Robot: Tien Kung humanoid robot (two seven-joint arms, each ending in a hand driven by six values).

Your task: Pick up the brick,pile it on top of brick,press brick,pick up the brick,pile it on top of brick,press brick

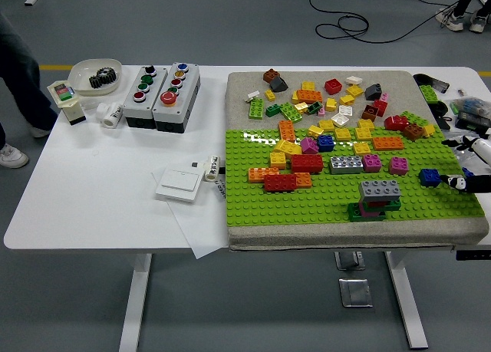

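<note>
The blue brick [430, 177] will cover only one end of the grey brick's studded top [380, 188] when I stack it there, because it is much shorter than that top.
A green studded baseplate [307, 206] covers the front of a grey mat. On its front right stands a small stack: a grey brick [380, 189] on red and dark green bricks, with a pink brick [373, 207] below, which sits on a dark green brick [360, 212]. My right hand [460, 164] comes in at the right edge, its white and black fingers [456, 182] spread and holding nothing. A blue brick [430, 177] sits on the plate just left of the lower fingertips; whether they touch is unclear. Several loose bricks, among them red [307, 163] and grey [346, 164], lie mid-plate.
More loose bricks litter the grey mat [245, 87] at the back. Left of the mat lie two button boxes [161, 95], a white switch plate [179, 185], a white bowl [96, 74] holding a gear, and paper. A person's leg and shoe [11, 156] show at far left.
</note>
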